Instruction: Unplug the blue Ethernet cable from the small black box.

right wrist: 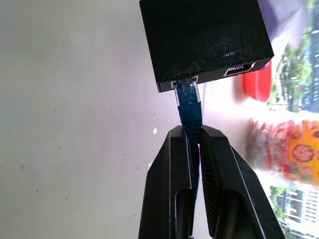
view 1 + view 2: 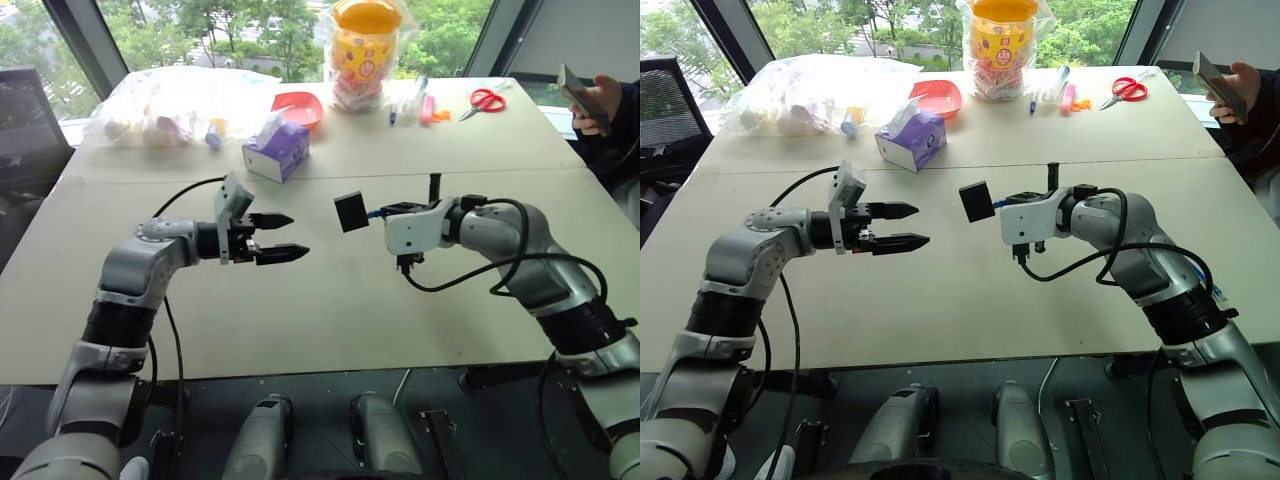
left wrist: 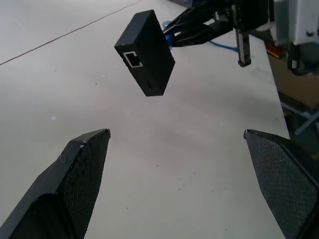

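The plug of the hanging black box [image 1: 189,103] has my right gripper behind it, so my left gripper should hold the box [image 2: 351,211] first, and then my right gripper should turn to pinch the plug.
The small black box [image 2: 351,211] hangs in the air over the middle of the table, carried by the blue Ethernet cable [image 1: 189,107] plugged into one of its ports. My right gripper [image 1: 193,132] is shut on the blue cable just behind the plug, with the box [image 1: 204,35] right past its fingertips. An empty port shows on the box [image 3: 146,52] in the left wrist view. To the box's left, my left gripper [image 2: 298,236] is open, pointing toward it from a short gap away, nothing between its fingers.
At the back of the table are a purple tissue box [image 2: 277,150], a red bowl [image 2: 298,106], a clear bag of small items [image 2: 170,105], a bagged yellow jar [image 2: 365,50], pens [image 2: 425,105] and red scissors [image 2: 487,99]. A person's hand [image 2: 592,100] holds a phone at far right.
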### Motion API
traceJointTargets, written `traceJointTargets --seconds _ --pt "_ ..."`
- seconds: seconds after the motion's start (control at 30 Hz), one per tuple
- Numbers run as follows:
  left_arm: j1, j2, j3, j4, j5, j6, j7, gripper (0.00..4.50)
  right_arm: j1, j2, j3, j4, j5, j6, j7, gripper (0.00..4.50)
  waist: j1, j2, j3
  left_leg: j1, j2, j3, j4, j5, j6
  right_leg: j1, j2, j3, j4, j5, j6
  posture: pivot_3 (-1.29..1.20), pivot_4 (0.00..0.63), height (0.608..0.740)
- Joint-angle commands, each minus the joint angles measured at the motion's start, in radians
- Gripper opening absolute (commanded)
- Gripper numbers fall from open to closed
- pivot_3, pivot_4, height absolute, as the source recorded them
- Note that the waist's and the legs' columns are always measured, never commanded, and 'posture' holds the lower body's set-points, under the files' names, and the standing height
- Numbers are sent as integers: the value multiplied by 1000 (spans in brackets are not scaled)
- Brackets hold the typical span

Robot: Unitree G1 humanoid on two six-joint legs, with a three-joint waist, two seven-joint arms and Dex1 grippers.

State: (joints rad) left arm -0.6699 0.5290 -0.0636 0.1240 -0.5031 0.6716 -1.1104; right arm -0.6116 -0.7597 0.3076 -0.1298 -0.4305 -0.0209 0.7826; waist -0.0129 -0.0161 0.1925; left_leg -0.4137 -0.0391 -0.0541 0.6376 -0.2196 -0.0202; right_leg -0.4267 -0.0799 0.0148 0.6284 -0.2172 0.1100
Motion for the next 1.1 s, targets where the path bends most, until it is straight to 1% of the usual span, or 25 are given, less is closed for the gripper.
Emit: traceJointTargets --seconds 0.03,0.2,0.53,0.57,0.63,0.7,0.8,0.83,0.87,0.93,1.03,1.1 --pt "-64 -17 36 11 -59 39 -20 4500 12 30 -29 -125 -18 31 -20 33 0 0 0 0 0 0 1 0 0 0 0 0 0 0 0 0 150 740" --pt "-89 -24 36 38 -73 51 -37 4500 32 67 -44 -206 -4 80 -7 33 -2 0 0 0 0 0 2 0 0 1 0 0 0 0 0 0 150 740" --pt "-118 -47 46 65 -73 50 -39 4500 48 67 -46 -269 5 123 36 33 0 0 0 0 0 -1 4 0 0 2 0 0 0 0 0 0 150 740" --pt "-117 -50 47 63 -75 50 -39 4246 51 72 -43 -284 11 134 46 6 0 0 0 0 0 -1 4 0 0 2 0 0 0 0 0 0 150 740" --pt "-115 -57 52 60 -82 53 -38 3571 55 78 -37 -307 16 151 59 0 0 0 0 0 1 -1 4 0 0 2 0 0 0 0 0 0 150 740" --pt "-111 -65 59 56 -92 57 -39 2665 56 81 -35 -319 15 162 66 0 0 0 0 0 1 -1 4 0 0 2 0 0 0 0 0 0 150 740" --pt "-106 -66 58 52 -93 56 -38 1057 53 84 -36 -330 16 178 77 0 0 0 0 0 1 -1 5 0 0 2 0 0 0 0 0 0 150 740" --pt "-105 -66 58 51 -93 55 -39 654 50 84 -36 -333 18 184 81 0 0 0 0 0 1 -1 5 0 0 2 0 0 0 -1 -1 0 150 740" --pt "-105 -65 58 51 -95 57 -39 478 49 85 -37 -337 21 191 84 0 0 0 0 0 1 -1 5 0 0 2 0 0 0 -1 -2 0 150 740" --pt "-106 -62 57 54 -94 58 -40 506 46 87 -41 -341 36 209 95 0 0 0 0 0 1 -1 5 0 0 2 0 0 1 -1 -2 0 150 740" --pt "-107 -44 45 58 -80 52 -56 506 45 123 -88 -363 141 352 141 1174 -1 0 0 0 1 -1 5 0 0 2 0 0 1 -1 -1 0 150 740" --pt "-107 -31 36 62 -71 46 -72 506 40 125 -115 -384 221 439 195 2189 0 0 0 0 1 -1 5 0 0 2 0 0 1 -1 -1 0 150 740"
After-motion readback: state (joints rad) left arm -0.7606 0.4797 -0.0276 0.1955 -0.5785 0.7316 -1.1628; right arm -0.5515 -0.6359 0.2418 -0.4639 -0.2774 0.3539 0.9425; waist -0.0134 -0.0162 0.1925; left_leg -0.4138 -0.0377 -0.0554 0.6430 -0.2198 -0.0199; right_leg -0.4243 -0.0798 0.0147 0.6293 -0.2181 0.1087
